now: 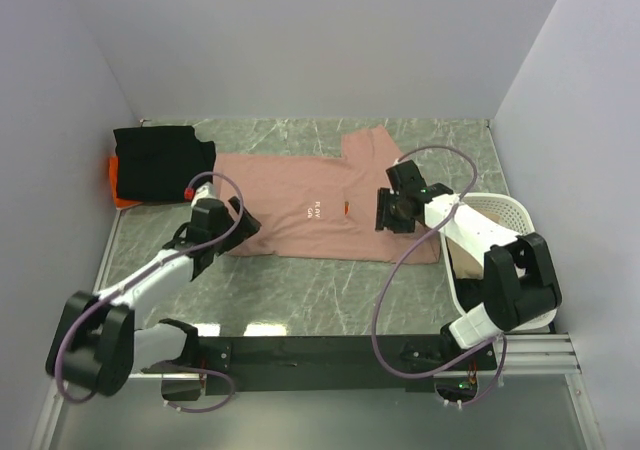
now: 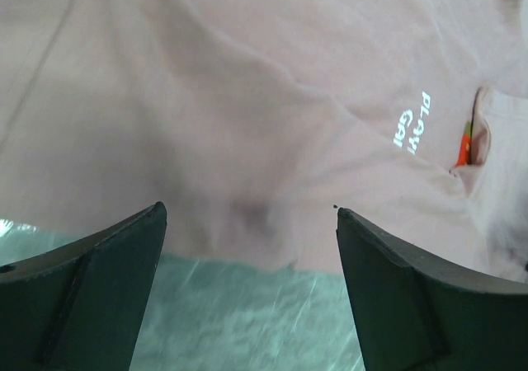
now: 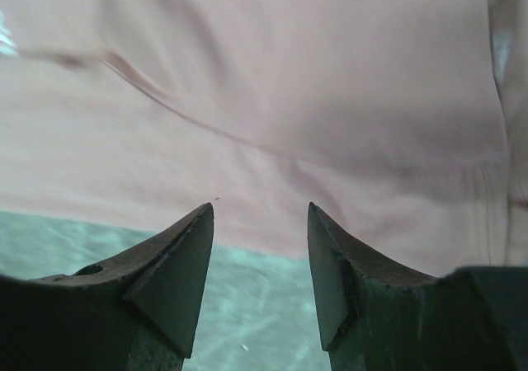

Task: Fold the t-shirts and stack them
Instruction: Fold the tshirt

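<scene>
Creases cross the pink t-shirt above its near side edge, so both my grippers should pull the pink t-shirt's near side toward me and smooth the cloth before folding.
The dusty-pink t-shirt lies spread on the green marble table, white text and a graphic near its middle; it fills the left wrist view and right wrist view. A folded black t-shirt sits at the back left on top of an orange one. My left gripper is open at the pink shirt's left end, its near hem between the fingers. My right gripper is open over the shirt's right part, its hem edge just past the fingertips. Neither holds cloth.
A white mesh laundry basket stands at the right, behind the right arm, with pale cloth inside. Grey walls close in the back and sides. A black rail runs along the near edge.
</scene>
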Available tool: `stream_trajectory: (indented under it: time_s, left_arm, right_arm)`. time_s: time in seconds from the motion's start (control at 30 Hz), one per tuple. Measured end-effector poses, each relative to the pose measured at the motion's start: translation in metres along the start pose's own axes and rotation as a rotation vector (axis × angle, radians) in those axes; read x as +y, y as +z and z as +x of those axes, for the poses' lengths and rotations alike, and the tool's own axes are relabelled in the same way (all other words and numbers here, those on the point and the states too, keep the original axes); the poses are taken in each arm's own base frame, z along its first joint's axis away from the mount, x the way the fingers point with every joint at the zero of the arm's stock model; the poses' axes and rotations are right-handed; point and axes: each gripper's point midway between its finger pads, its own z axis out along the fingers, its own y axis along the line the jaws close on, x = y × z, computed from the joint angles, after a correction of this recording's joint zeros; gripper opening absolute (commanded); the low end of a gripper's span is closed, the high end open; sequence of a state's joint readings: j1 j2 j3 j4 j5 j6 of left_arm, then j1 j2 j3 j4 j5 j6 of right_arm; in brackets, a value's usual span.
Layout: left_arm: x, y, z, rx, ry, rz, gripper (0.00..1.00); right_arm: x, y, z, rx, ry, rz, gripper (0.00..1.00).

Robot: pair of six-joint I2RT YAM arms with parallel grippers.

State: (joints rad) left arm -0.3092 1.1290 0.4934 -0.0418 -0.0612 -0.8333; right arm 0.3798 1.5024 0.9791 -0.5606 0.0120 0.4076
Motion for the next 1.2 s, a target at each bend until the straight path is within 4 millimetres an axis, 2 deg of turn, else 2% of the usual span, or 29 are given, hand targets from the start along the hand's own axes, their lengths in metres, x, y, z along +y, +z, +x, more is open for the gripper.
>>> stream_trajectory:
  time_s: [0.1, 0.17, 0.27, 0.37, 0.5, 0.67, 0.97, 1.2]
  left_arm:
    - [-0.003, 0.02, -0.001, 0.014, 0.01, -0.015, 0.9]
    - [-0.001, 0.029, 0.001, 0.024, 0.015, -0.024, 0.89]
    - [0.006, 0.041, 0.008, 0.049, 0.028, -0.048, 0.89]
    - [0.003, 0.044, 0.007, 0.04, 0.031, -0.036, 0.89]
    - [0.004, 0.044, 0.008, 0.038, 0.031, -0.028, 0.89]
    - [0.008, 0.037, 0.013, 0.025, 0.029, -0.007, 0.89]
    - [0.019, 0.012, 0.029, 0.031, 0.003, 0.017, 0.91]
    - [0.026, -0.004, 0.04, 0.03, -0.033, 0.038, 0.91]
  right_arm:
    - [0.012, 0.004, -0.017, -0.035, 0.001, -0.029, 0.56]
    - [0.019, 0.014, -0.019, -0.028, -0.004, -0.038, 0.56]
    - [0.024, 0.033, -0.007, 0.024, -0.019, -0.029, 0.53]
    - [0.024, 0.05, 0.009, 0.081, -0.031, -0.013, 0.52]
    - [0.028, 0.054, 0.015, 0.077, -0.042, -0.026, 0.52]
    - [0.03, 0.051, 0.022, 0.044, -0.054, -0.051, 0.52]
    - [0.032, 0.036, 0.055, 0.062, -0.048, -0.123, 0.53]
    - [0.034, 0.028, 0.072, 0.08, -0.034, -0.169, 0.53]
